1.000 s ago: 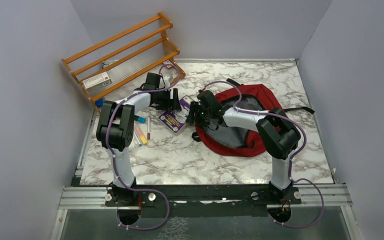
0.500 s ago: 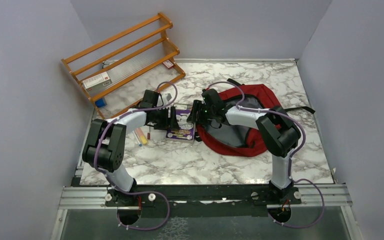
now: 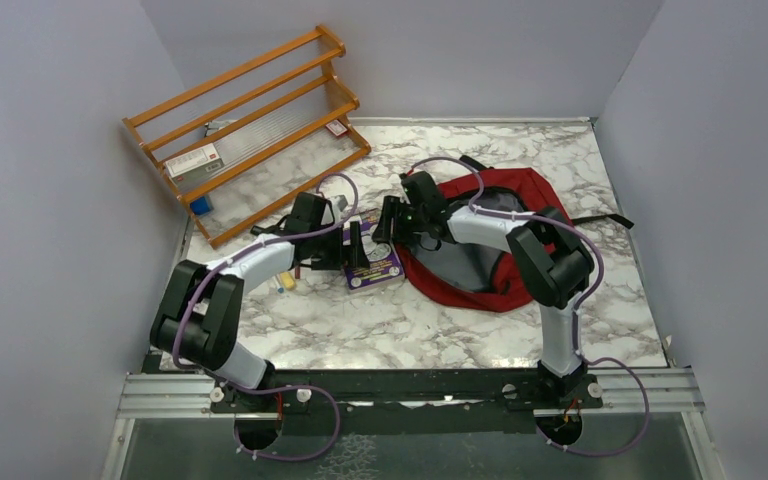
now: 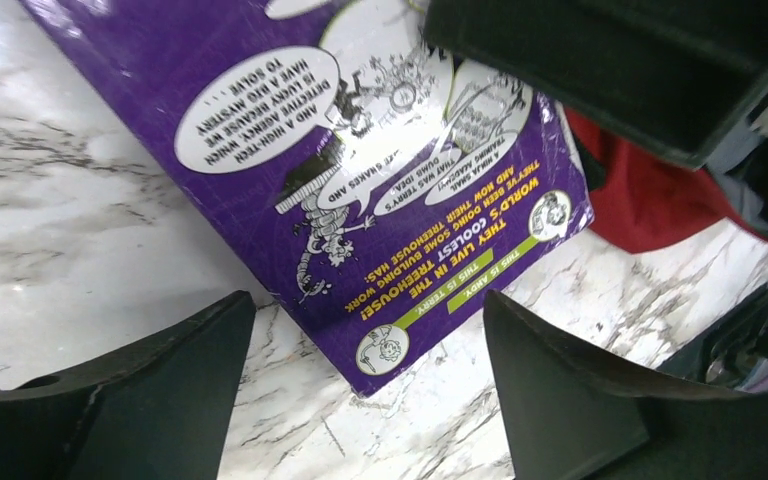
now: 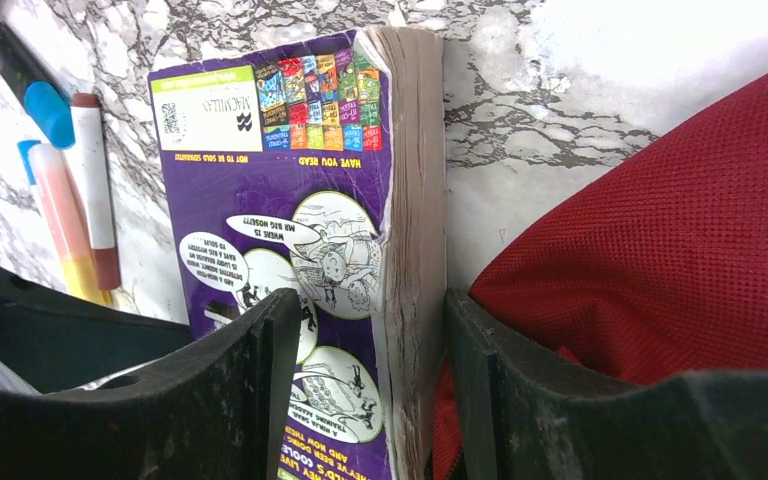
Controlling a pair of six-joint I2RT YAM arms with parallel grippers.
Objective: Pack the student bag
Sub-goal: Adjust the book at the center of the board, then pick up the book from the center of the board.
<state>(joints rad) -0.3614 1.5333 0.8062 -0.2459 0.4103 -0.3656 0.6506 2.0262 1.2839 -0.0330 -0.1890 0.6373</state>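
My left gripper straddles the flat book's near corner from above. Next, I bring it in low from the side instead and pinch the book's spine.
The student bag, dark red with grey lining, lies open on the right of the marble table and shows in both wrist views. A purple paperback book lies flat just left of it. My left gripper hovers open over the book's near corner, and its fingers hold nothing. My right gripper stands open at the middle of the book's right side. In the right wrist view it straddles the book's page edge, one finger over the cover and the other beside the bag.
Several markers lie on the table left of the book, under my left arm. An orange wooden rack holding small boxes leans at the back left. Grey walls close in the table on three sides.
My left arm swung back toward the near edge and brought the book rightward against the bag. The book turned from askew to nearly straight. My right gripper hardly moved.
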